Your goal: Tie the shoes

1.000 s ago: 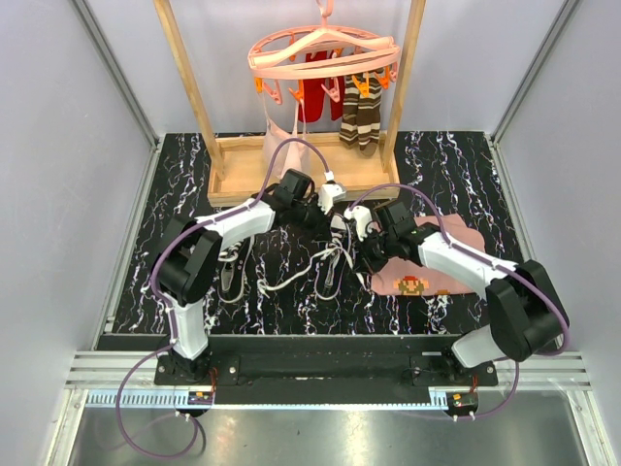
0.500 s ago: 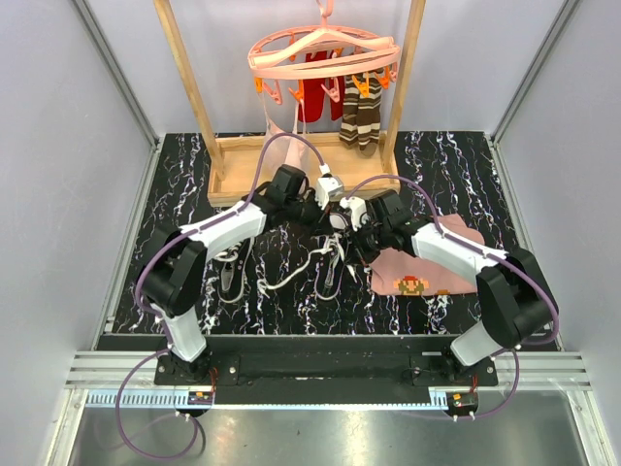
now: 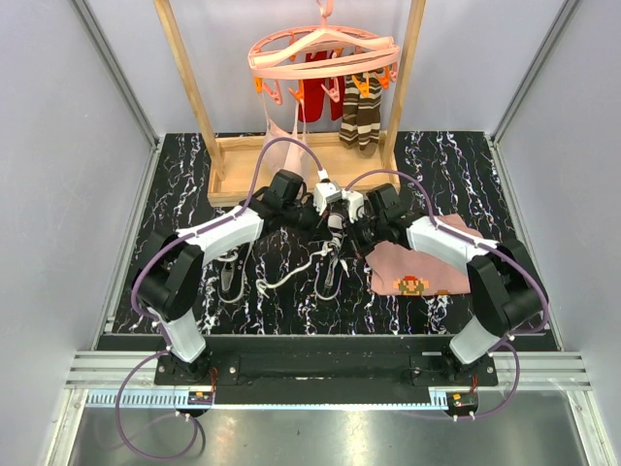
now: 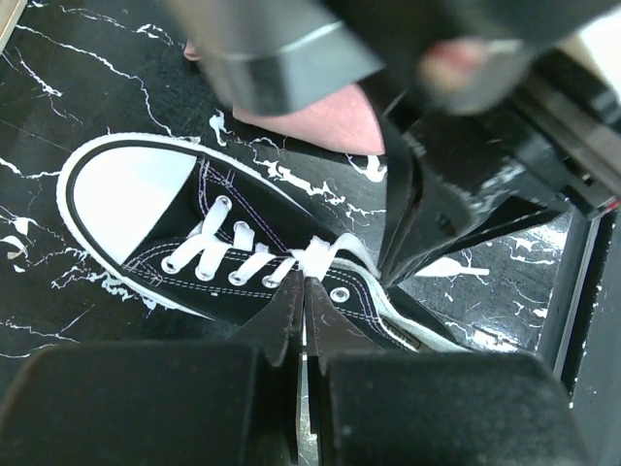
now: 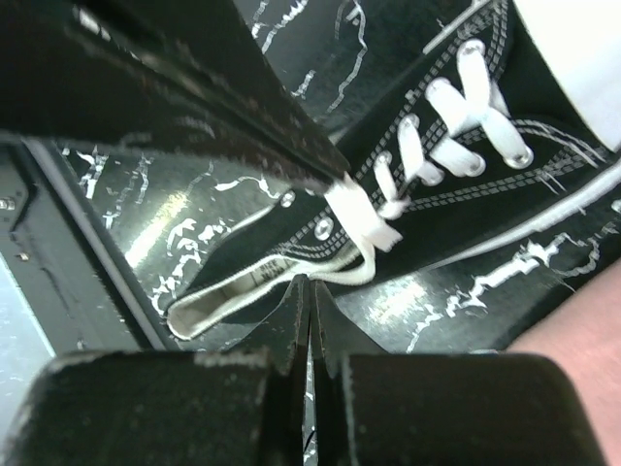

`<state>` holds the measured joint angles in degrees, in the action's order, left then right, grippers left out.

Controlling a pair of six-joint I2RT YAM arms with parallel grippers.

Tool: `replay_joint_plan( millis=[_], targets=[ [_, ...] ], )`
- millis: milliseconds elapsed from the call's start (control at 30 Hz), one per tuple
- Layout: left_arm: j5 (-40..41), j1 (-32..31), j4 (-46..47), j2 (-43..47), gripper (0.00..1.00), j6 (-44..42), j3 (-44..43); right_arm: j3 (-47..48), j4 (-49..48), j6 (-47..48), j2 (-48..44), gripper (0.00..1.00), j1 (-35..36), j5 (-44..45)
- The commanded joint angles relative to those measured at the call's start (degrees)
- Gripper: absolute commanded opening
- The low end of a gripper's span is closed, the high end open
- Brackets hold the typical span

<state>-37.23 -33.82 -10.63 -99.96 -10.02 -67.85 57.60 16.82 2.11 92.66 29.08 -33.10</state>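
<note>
The robot's right gripper is holding the white lace's slack bend by the shoe's opening, so it should let go, move outward and grip the lace next to the left gripper's fingers.
One black sneaker with a white toe cap and white laces lies under both grippers; it also shows in the right wrist view. My left gripper is shut on a white lace at the shoe's top eyelets. My right gripper is shut on a white lace loop by the shoe's opening. In the top view the left gripper and right gripper almost touch over this shoe. The second sneaker lies to the left, loose laces between them.
A pink cloth with a pixel figure lies right of the shoe, under the right arm. A wooden rack stands at the back, with a pink hanger holding striped socks. Grey walls close in both sides.
The right gripper has moved slightly to the left and toward the back, and both grippers are still close together above the middle shoe. The shoes and cloth have stayed put.
</note>
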Motion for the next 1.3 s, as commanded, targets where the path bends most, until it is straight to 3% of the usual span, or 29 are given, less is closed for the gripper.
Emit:
replay_joint_plan(
  millis=[0, 200, 467, 667, 1000, 1267],
  targets=[
    [-2.05, -0.45, 2.63, 2.58, 0.0, -0.26, 0.35, 3.13, -3.02, -1.67, 1.82, 0.0, -0.25, -3.55],
    [-1.53, -0.45, 3.16, 3.11, 0.0, 0.09, 0.53, 4.36, -3.28, -0.62, 4.28, 0.0, -0.34, -3.11],
    [1.29, -0.54, 2.9, 3.63, 0.0, -0.35, 1.06, 1.37, -6.53, 1.14, -3.18, 0.0, -2.1, -9.43],
    [2.51, -0.63, 3.16, 3.9, 0.0, -0.52, 1.5, 0.93, -7.24, -0.7, -3.1, 0.0, -2.54, -12.77],
    [0.85, -0.72, 1.32, 3.28, 0.0, -1.32, 1.67, 0.94, -9.08, 1.14, 2.78, 0.0, -2.54, -7.6],
    [0.06, -0.72, 3.51, 4.07, 0.0, 0.53, 3.43, -4.86, -15.75, 1.67, -0.28, 0.02, -2.62, -3.72]
  ],
)
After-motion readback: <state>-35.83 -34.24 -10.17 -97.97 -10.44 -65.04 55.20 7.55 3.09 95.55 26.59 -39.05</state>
